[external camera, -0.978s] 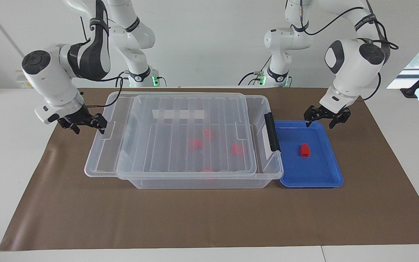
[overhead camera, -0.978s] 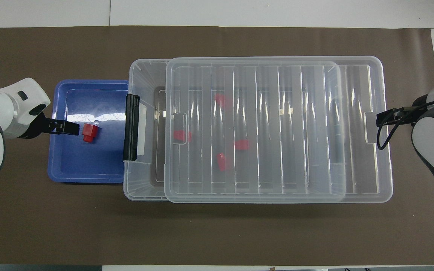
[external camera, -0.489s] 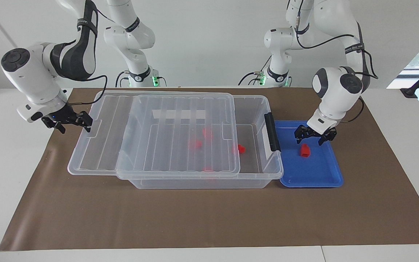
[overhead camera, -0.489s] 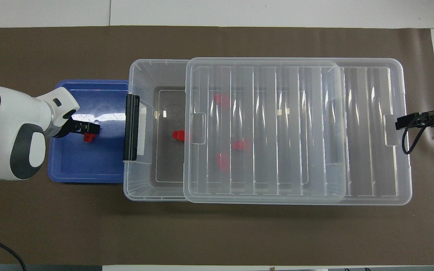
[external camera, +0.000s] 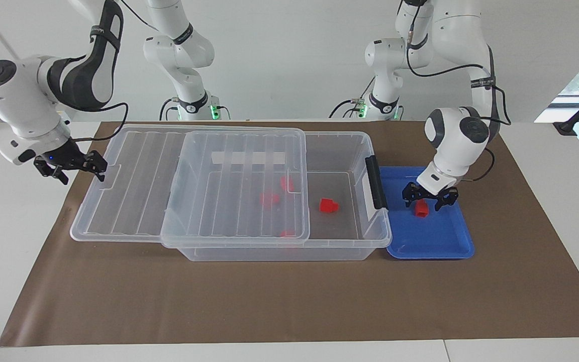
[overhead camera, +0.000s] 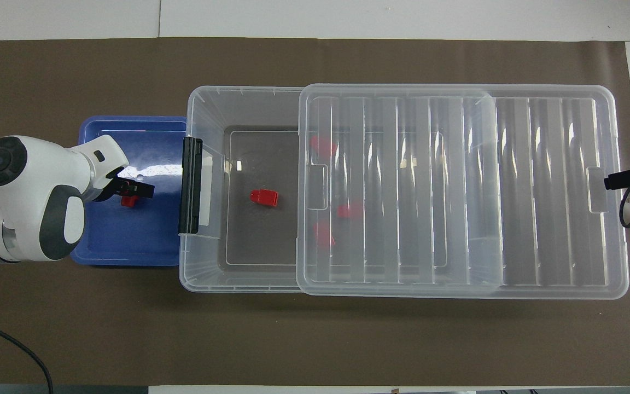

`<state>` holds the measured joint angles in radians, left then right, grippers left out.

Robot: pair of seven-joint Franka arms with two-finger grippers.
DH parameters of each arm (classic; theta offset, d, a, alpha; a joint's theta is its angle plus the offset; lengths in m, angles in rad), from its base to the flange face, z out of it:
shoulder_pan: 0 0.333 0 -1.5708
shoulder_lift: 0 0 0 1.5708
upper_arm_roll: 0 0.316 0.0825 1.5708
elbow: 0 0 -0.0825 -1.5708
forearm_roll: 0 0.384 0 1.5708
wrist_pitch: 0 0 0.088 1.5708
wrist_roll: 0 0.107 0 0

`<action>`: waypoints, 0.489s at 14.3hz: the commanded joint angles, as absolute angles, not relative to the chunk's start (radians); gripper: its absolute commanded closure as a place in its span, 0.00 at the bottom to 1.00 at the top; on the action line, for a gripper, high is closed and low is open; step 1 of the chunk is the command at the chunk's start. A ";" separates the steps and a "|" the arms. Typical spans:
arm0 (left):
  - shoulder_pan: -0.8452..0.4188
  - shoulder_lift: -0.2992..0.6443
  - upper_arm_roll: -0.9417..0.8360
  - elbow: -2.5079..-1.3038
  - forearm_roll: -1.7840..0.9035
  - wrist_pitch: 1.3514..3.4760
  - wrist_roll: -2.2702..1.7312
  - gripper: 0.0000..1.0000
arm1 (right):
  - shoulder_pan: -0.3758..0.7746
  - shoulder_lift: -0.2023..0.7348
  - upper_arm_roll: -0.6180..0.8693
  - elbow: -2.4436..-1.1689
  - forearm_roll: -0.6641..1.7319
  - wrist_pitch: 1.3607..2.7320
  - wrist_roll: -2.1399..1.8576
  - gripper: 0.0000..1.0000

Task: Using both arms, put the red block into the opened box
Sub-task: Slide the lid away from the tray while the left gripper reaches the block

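Observation:
My gripper will leave an empty tray when it lifts the red block (overhead camera: pixel 129 201) out, because only the tray's plain blue bottom (overhead camera: pixel 136 230) shows around the block.
The red block (external camera: pixel 421 208) (overhead camera: pixel 127 201) lies in the blue tray (external camera: pixel 430 246) (overhead camera: pixel 123 246). My left gripper (external camera: pixel 426 199) (overhead camera: pixel 135 190) is down in the tray, open, with a finger on either side of the block. The clear box (external camera: pixel 370 151) (overhead camera: pixel 200 98) stands beside the tray. Its ribbed lid (external camera: pixel 133 191) (overhead camera: pixel 539 191) is slid toward the right arm's end, baring the part by the tray. My right gripper (external camera: pixel 73 171) (overhead camera: pixel 629 178) is open, with one fingertip at the lid's end tab.
A red block (external camera: pixel 328 205) (overhead camera: pixel 264 197) lies uncovered on the box floor, and others show through the lid. A black latch (external camera: pixel 376 183) (overhead camera: pixel 191 186) stands on the box end between the tray and the opening. Brown paper covers the table.
The right gripper moved toward its own end of the table and the lid slid with it, uncovering more of the box. The left gripper came down into the tray around the red block.

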<state>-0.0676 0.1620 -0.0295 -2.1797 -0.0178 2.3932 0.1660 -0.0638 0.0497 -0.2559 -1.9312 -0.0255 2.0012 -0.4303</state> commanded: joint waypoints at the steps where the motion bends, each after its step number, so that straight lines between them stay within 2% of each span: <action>1: -0.069 0.156 -0.025 -2.204 -0.023 2.431 0.189 0.17 | -0.071 0.043 -0.296 -1.945 -0.031 2.023 -0.521 0.00; 3: -0.063 0.155 -0.025 -2.210 -0.023 2.431 0.192 0.95 | -0.072 0.043 -0.316 -1.942 -0.031 2.028 -0.560 0.00; 4: -0.063 0.155 -0.023 -2.212 -0.023 2.434 0.193 1.00 | -0.072 0.043 -0.325 -1.942 -0.031 2.028 -0.572 0.00; 7: -0.063 0.152 -0.023 -2.224 -0.025 2.444 0.193 1.00 | -0.072 0.043 -0.334 -1.942 -0.031 2.028 -0.583 0.00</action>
<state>-0.0647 0.1621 -0.0263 -2.1912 -0.0178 2.4066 0.1748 -0.0643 0.0497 -0.3331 -1.9311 -0.0255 2.0092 -0.5560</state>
